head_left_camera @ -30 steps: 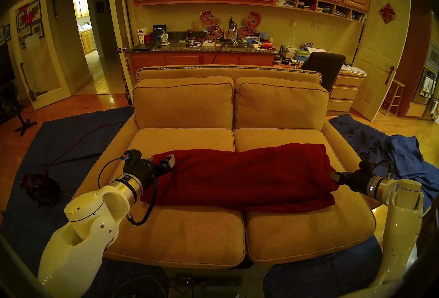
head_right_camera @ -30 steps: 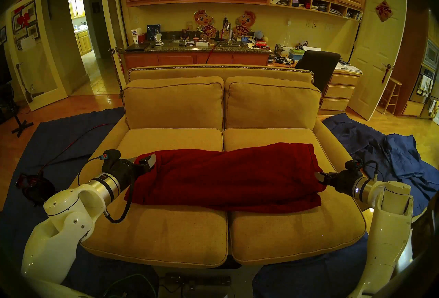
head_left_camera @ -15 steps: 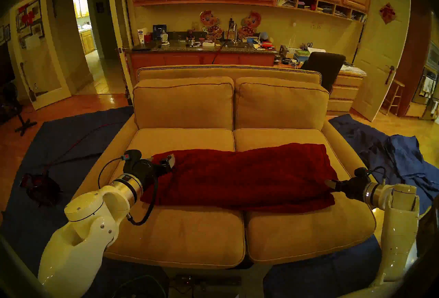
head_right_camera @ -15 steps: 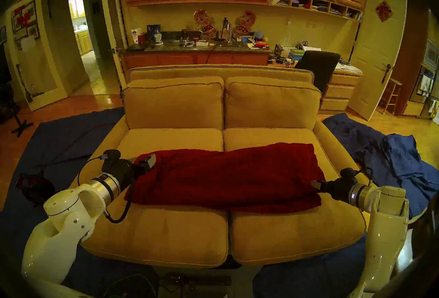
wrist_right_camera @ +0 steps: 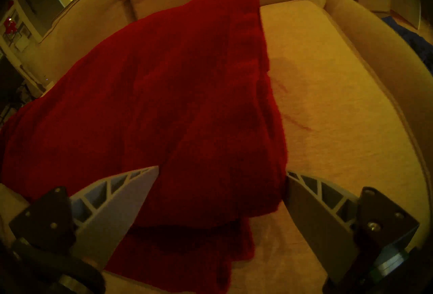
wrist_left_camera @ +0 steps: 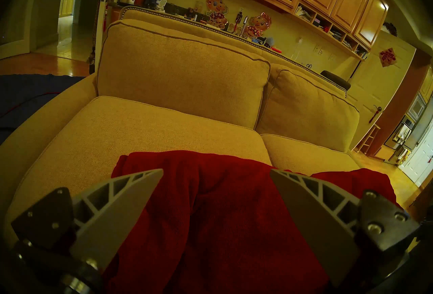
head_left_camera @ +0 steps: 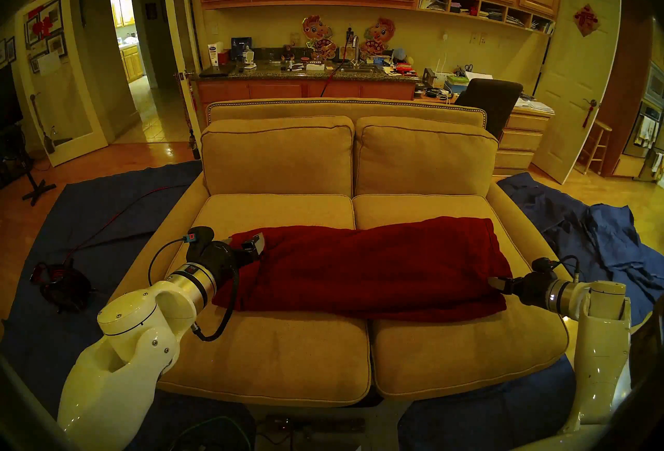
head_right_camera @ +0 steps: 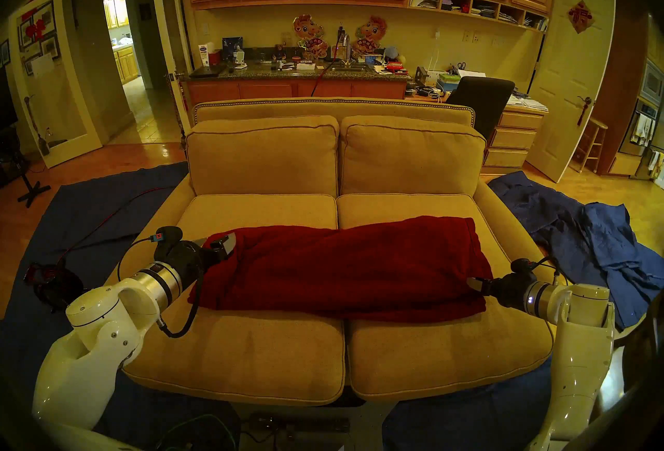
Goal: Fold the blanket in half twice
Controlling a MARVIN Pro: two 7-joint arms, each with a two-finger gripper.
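The dark red blanket's end (head_left_camera: 489, 271) is showing a loose, wavy edge (wrist_right_camera: 267, 89), so that end will bunch up into a creased taper when I pull it outward.
The dark red blanket (head_left_camera: 359, 267) (head_right_camera: 341, 267) lies as a long, thick band across both seat cushions of the tan sofa (head_left_camera: 280, 349). My left gripper (head_left_camera: 244, 242) (head_right_camera: 215, 242) hangs open just above the band's left end; in the left wrist view its jaws (wrist_left_camera: 216, 170) stand wide over the plush fabric (wrist_left_camera: 222, 216). My right gripper (head_left_camera: 501, 285) (head_right_camera: 476, 284) is low at the right end, open. In the right wrist view its fingers (wrist_right_camera: 222, 169) straddle the blanket's (wrist_right_camera: 164, 99) near right corner without clamping it.
Dark blue cloths (head_left_camera: 603, 241) lie rumpled on the floor right of the sofa and flat on the left (head_left_camera: 90, 209). A red cable and reel (head_left_camera: 61, 281) sit on the floor at left. The sofa's arms (head_left_camera: 539, 245) and back cushions (head_left_camera: 280, 155) border the seat.
My right gripper has sunk and slid a little left and toward the sofa's front, down to the blanket's right end. The left arm and the blanket have not moved.
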